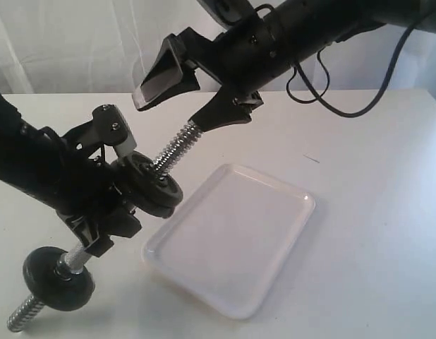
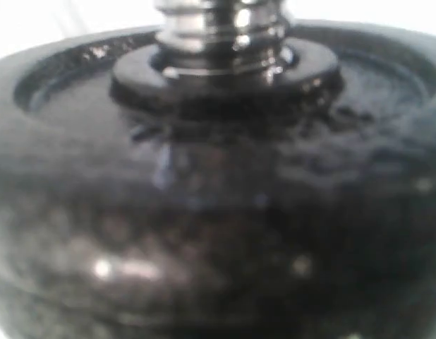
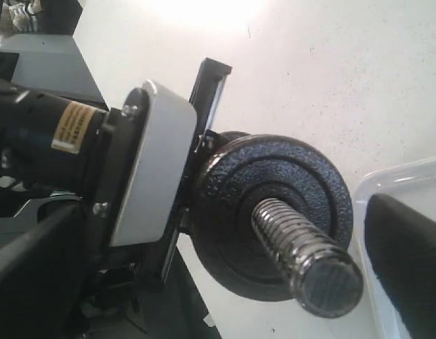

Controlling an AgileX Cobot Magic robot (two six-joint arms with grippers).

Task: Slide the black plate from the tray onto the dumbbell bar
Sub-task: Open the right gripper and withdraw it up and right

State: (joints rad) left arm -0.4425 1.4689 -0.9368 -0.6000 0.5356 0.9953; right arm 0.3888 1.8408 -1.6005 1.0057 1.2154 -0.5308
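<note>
The black plate (image 1: 149, 186) is threaded on the dumbbell bar, so the robot's right gripper keeps moving away, open, until its fingers are clear of the bar's upper end (image 1: 187, 136).
The dumbbell bar (image 1: 177, 147) slants up from lower left to upper right above the table. My left gripper (image 1: 109, 215) is shut on its middle. The black plate (image 1: 156, 186) sits threaded on the bar just above that grip. It fills the left wrist view (image 2: 218, 212), with the threaded rod (image 2: 221, 28) through its centre. My right gripper (image 1: 225, 113) hovers open around the bar's upper threaded end, clear of the plate. In the right wrist view the plate (image 3: 274, 212) rings the rod (image 3: 306, 254), with one finger (image 3: 408, 265) apart at the side. The tray (image 1: 303, 199) holds nothing.
A second black disc (image 1: 59, 279) sits near the bar's lower threaded end (image 1: 22, 314), close to the table's front. The tray's corner (image 3: 398, 176) lies just below the right gripper. White table (image 1: 373, 141) extends to the right.
</note>
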